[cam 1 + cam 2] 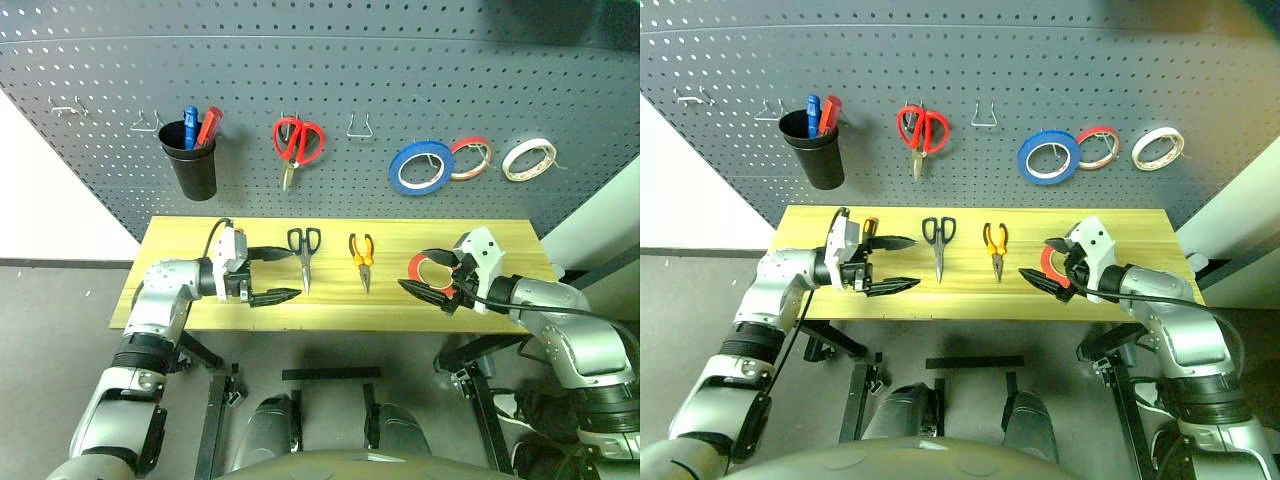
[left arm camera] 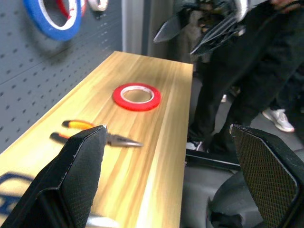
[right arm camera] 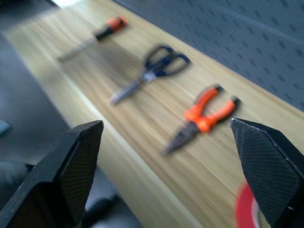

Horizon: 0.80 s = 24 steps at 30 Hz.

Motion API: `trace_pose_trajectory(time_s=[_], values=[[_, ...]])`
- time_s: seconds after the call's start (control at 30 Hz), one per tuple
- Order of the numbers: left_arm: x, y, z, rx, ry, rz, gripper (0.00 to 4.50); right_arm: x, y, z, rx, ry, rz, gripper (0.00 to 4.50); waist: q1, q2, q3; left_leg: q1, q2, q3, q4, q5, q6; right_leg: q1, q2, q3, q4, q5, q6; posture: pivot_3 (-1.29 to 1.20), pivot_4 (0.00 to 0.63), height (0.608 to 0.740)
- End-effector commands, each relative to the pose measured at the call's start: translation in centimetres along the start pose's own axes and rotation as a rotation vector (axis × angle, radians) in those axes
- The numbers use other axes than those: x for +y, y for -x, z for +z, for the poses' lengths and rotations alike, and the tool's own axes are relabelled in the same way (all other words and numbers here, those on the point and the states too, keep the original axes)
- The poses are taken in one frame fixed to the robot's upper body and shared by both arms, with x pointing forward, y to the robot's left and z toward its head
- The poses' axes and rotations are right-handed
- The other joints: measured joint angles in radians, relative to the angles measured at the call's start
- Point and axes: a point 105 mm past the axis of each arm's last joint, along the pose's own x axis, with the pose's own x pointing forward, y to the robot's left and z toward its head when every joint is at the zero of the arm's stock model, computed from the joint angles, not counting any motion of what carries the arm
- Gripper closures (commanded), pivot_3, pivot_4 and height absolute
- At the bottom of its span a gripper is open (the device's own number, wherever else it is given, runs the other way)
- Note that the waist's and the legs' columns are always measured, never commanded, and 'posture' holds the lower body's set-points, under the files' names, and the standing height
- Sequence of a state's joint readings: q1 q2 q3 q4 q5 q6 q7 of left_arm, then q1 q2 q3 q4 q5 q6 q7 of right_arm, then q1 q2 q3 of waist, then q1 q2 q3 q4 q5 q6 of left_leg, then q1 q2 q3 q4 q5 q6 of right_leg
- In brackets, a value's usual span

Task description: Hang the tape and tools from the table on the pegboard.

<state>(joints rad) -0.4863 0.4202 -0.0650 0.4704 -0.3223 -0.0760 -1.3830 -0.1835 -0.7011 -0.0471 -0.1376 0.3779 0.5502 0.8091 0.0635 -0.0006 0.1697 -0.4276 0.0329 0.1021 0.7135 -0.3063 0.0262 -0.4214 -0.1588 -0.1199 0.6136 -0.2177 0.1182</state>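
The red tape lies flat, clear of the pliers, so the robot's right gripper keeps lowering open until one finger enters the red tape's hole, then closes.
The red tape lies flat near the right end of the yellow table. My right gripper hovers open just above it, apart from it. Left of the tape lie the orange-handled pliers, the dark-handled scissors and the screwdriver, each with its handle toward the pegboard. My left gripper is open and level, pointing right, beside the scissors and over the screwdriver, with nothing between its fingers.
On the pegboard hang a black cup with markers, red-handled scissors, a blue roll, a thin red-and-white roll and a white roll. Bare hooks sit between them. A person's legs stand past the table's right end.
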Motion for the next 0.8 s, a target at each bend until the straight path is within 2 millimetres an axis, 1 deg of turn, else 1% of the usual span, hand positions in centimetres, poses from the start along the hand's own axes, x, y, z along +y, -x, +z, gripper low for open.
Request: trace_pose_trajectory(time_s=[0.03,0.1,0.2,0.3,0.37,0.5,0.6,0.7,0.8], values=[[0.0,-1.6,0.8,-0.012,-0.037,-0.021,0.13,-1.0,0.2,-0.3,0.067,0.004,-0.042,0.0,-0.001,-0.001,0.018,0.0,0.0,0.0,0.0,0.0,0.0,0.0,0.0,0.0,0.0,0.0,0.0,0.11,0.24,0.711],[0.1,-2.1,0.4,0.038,-0.036,-0.029,0.13,-1.6,0.2,-0.9,0.115,-0.001,-0.065,0.0,-0.002,0.0,0.033,-0.001,0.0,0.0,0.0,0.001,-0.001,-0.002,0.0,0.001,0.001,0.0,0.0,0.1,0.259,0.711],[1.2,-3.3,0.8,0.048,-0.058,0.007,0.13,-2.9,0.2,-0.8,0.14,-0.01,-0.104,0.0,-0.002,-0.001,0.057,-0.001,0.0,0.001,0.0,0.001,-0.001,-0.002,0.0,0.001,0.001,0.0,0.0,0.09,0.288,0.711],[1.6,-4.6,1.0,0.069,-0.077,0.007,0.13,-3.7,-0.1,-0.7,0.158,-0.014,-0.117,0.0,-0.002,-0.002,0.075,-0.002,0.0,0.001,0.0,0.001,-0.001,-0.003,-0.001,0.001,0.001,0.0,0.0,0.09,0.308,0.711],[1.7,-5.6,1.2,0.067,-0.079,0.011,0.13,-4.3,-0.5,-0.8,0.176,-0.004,-0.129,0.0,-0.002,-0.003,0.086,-0.004,0.0,0.001,0.0,0.003,-0.004,-0.004,-0.001,0.001,0.001,0.0,0.0,0.09,0.319,0.711],[2.1,-7.6,1.0,0.094,-0.082,0.059,0.13,-5.6,-1.3,-1.2,0.247,0.018,-0.156,0.0,-0.004,-0.002,0.115,-0.005,-0.001,0.001,0.001,0.003,-0.004,-0.005,-0.001,0.001,0.001,0.0,0.0,0.08,0.354,0.711],[2.8,-8.8,1.5,0.078,-0.08,0.117,0.13,-6.3,-1.8,-1.3,0.283,0.01,-0.168,0.0,-0.005,-0.003,0.134,-0.007,-0.001,0.001,0.001,0.003,-0.004,-0.008,-0.001,0.001,0.002,0.0,0.001,0.09,0.369,0.711],[2.8,-9.7,2.2,0.055,-0.084,0.115,0.13,-7.1,-2.1,-1.5,0.3,-0.001,-0.179,0.0,-0.004,-0.002,0.145,-0.014,-0.001,0.001,0.002,0.003,-0.004,-0.014,-0.001,0.001,0.005,0.001,0.001,0.09,0.381,0.711],[2.6,-10.5,2.5,0.053,-0.086,0.095,0.13,-7.6,-2.3,-1.8,0.319,-0.003,-0.183,0.0,-0.004,-0.002,0.157,-0.015,-0.001,0.002,0.002,0.003,-0.004,-0.015,-0.001,0.0,0.005,0.001,0.001,0.1,0.391,0.711]])
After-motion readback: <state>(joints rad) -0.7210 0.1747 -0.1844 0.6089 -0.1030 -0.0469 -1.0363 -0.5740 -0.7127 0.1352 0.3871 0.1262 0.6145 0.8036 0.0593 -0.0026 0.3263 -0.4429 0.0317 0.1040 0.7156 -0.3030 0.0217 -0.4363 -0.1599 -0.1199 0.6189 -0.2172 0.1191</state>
